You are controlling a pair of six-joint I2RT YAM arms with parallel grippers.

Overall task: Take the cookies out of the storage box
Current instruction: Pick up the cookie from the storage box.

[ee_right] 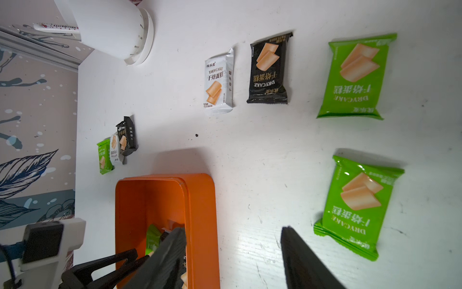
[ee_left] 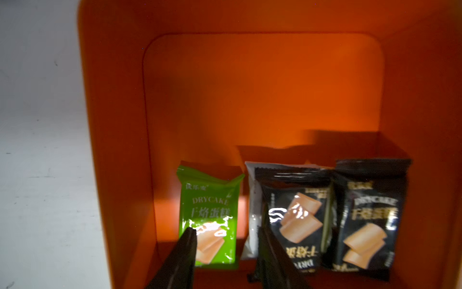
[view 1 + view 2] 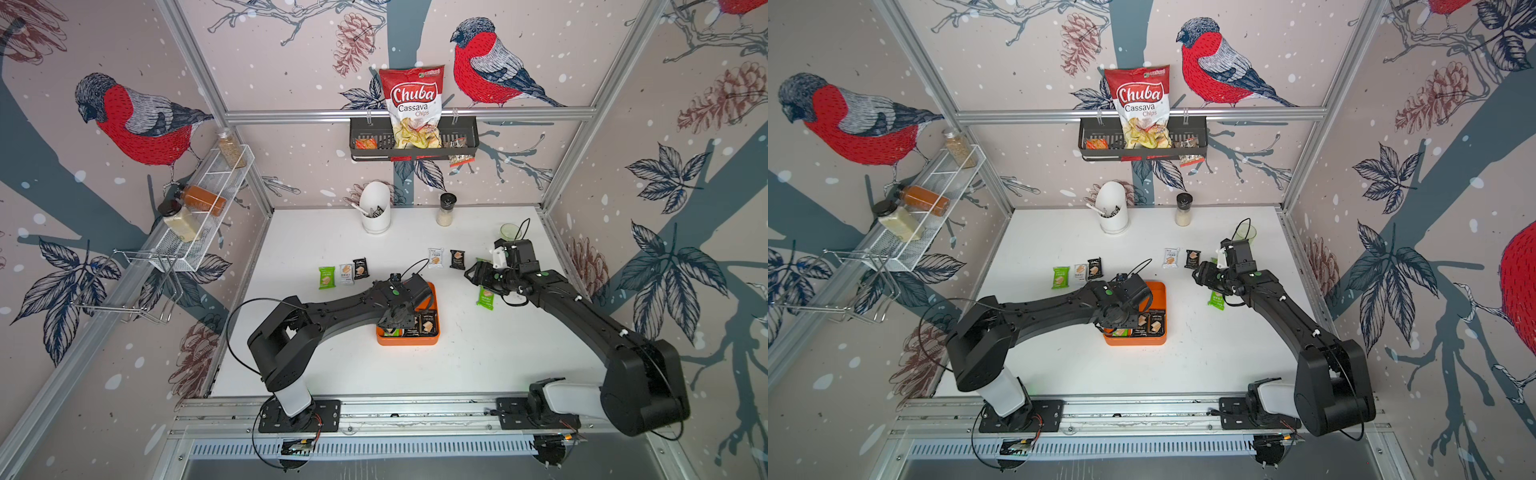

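A finger of the robot's left gripper hangs over the green packet's edge [image 2: 181, 222], so the robot should open that gripper wider and straddle the whole green packet [image 2: 209, 214] before it lifts the packet.
The orange storage box [image 3: 409, 341] [image 3: 1136, 338] sits mid-table. Inside it, against one wall, lie cookies: a green packet [image 2: 210, 200], a white one [image 2: 252, 200] and two black ones [image 2: 297, 200] [image 2: 370, 212]. My left gripper [image 2: 226, 227] [image 3: 399, 319] reaches down into the box, open, its fingers either side of the green packet's lower part. My right gripper [image 1: 232, 235] [image 3: 471, 273] hovers open over bare table right of the box, holding nothing. Outside the box lie a green [image 3: 326, 277], white [image 3: 346, 273] and black packet [image 3: 360, 268], a white [image 3: 435, 257] and black pair [image 3: 457, 259], and two green packets [image 1: 357, 75] [image 1: 360, 205].
A white utensil holder [image 3: 375, 208], a spice jar [image 3: 446, 210] and a clear cup [image 3: 509, 230] stand along the table's back. The black wall basket [image 3: 465, 141] with the Chuba bag hangs above. A white wire rack [image 3: 208, 199] with bottles lines the left wall.
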